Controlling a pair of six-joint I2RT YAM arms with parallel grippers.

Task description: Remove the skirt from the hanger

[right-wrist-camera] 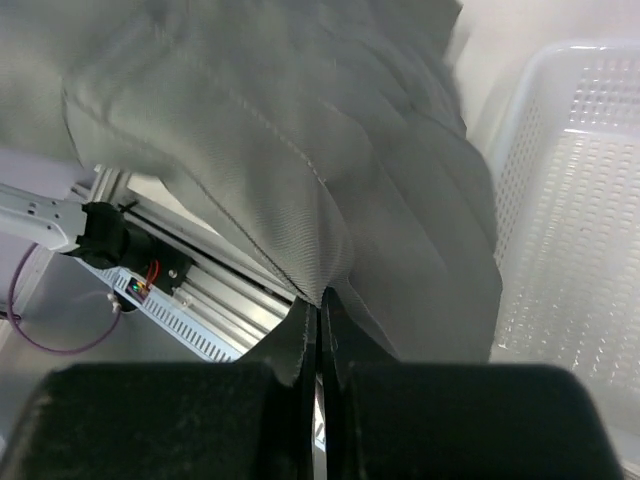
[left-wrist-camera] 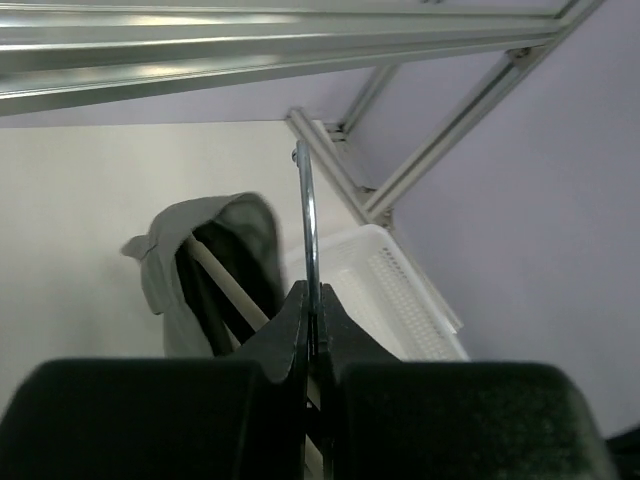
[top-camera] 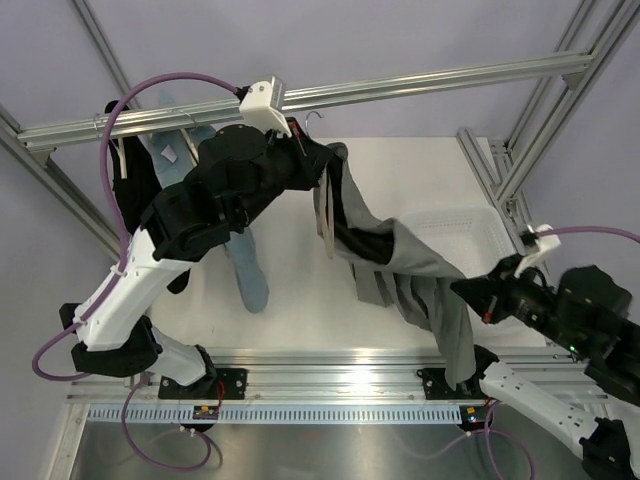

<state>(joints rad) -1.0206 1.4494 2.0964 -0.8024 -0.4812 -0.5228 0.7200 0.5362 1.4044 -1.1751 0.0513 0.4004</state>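
Observation:
The skirt's end (top-camera: 340, 182) still hangs over the hanger's bar, so next my left gripper pulls the hanger toward the jeans (top-camera: 246, 266) as my right gripper tugs the skirt away.
The grey skirt (top-camera: 400, 265) stretches from the hanger (top-camera: 328, 215) down to the right. One end is still draped over the taupe hanger, which hangs just below the rail. My left gripper (top-camera: 298, 150) is shut on the hanger's metal wire hook (left-wrist-camera: 308, 225); in the left wrist view the gripper (left-wrist-camera: 313, 296) pinches the wire, with the skirt (left-wrist-camera: 165, 270) and a hanger arm (left-wrist-camera: 225, 288) beyond. My right gripper (top-camera: 468, 290) is shut on the skirt's edge; in the right wrist view the gripper (right-wrist-camera: 320, 302) clamps a fold of the skirt (right-wrist-camera: 300, 150).
Light blue jeans (top-camera: 248, 270) and a black garment (top-camera: 135, 195) hang at the left of the aluminium rail (top-camera: 420, 88). A white perforated basket (top-camera: 470, 228) sits on the table at the right, and also shows in the wrist views (left-wrist-camera: 400, 290) (right-wrist-camera: 580, 250). Frame posts (top-camera: 545, 120) stand at the right.

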